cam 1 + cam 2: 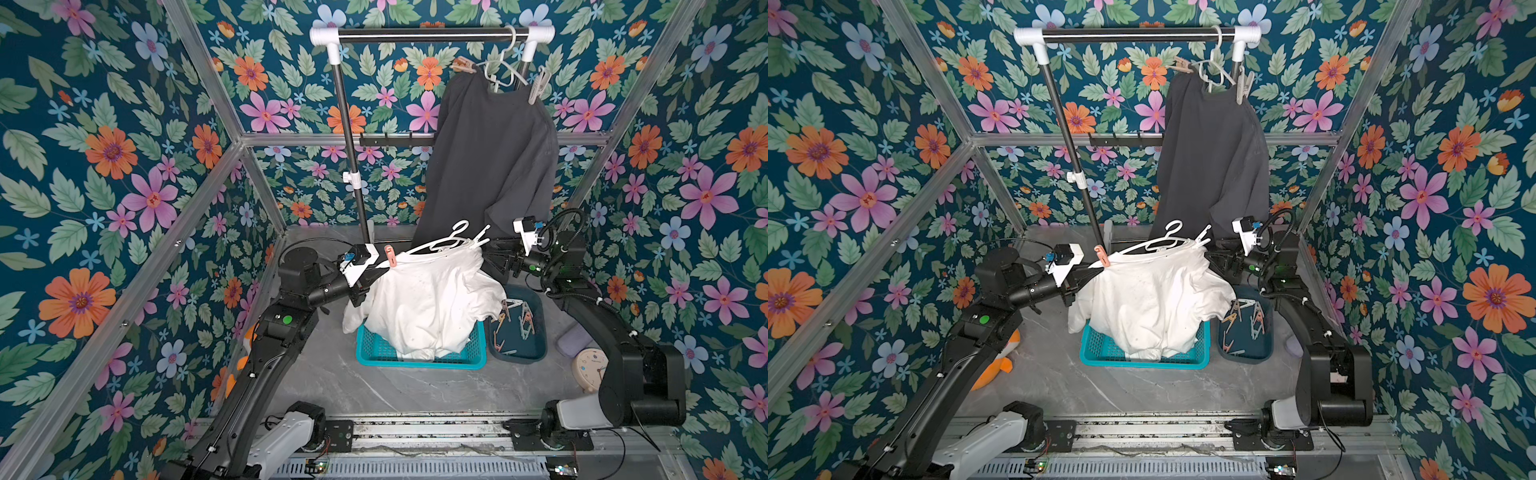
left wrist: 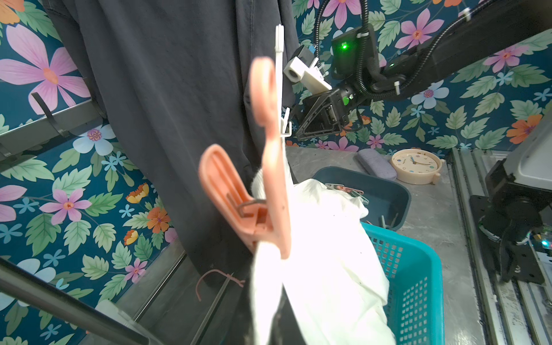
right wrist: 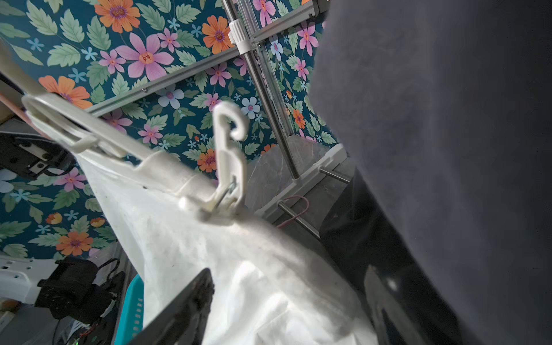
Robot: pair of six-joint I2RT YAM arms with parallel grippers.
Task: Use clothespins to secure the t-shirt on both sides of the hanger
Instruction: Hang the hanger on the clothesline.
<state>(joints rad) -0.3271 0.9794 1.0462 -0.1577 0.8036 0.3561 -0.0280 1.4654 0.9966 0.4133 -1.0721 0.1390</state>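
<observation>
My right gripper's open fingers are on both sides of the t-shirt, clear of the white clothespin (image 3: 226, 164). My right gripper should keep going in until it closes on the white t-shirt's shoulder end (image 3: 304, 287).
A white t-shirt (image 1: 428, 299) (image 1: 1150, 299) hangs on a white hanger (image 1: 440, 245) (image 1: 1154, 243) above the teal basket. A pink clothespin (image 1: 390, 255) (image 2: 268, 167) is clipped on its left shoulder. A white clothespin (image 1: 481, 237) (image 3: 230, 167) sits on the right shoulder. My left gripper (image 1: 374, 270) (image 2: 277, 322) is shut on the shirt's left shoulder end, its tips hidden by cloth. My right gripper (image 1: 492, 257) (image 3: 286, 298) stands open, a finger (image 3: 191, 298) on either side of the shirt's right shoulder fabric. Several loose clothespins (image 1: 515, 318) lie in the tray.
A dark t-shirt (image 1: 490, 153) hangs clipped on the clothes rack (image 1: 428, 35) right behind the white one. The teal basket (image 1: 374, 353) and dark blue tray (image 1: 536, 353) sit on the table. A clock (image 1: 588, 368) is at the right, an orange toy (image 1: 1000, 361) at the left.
</observation>
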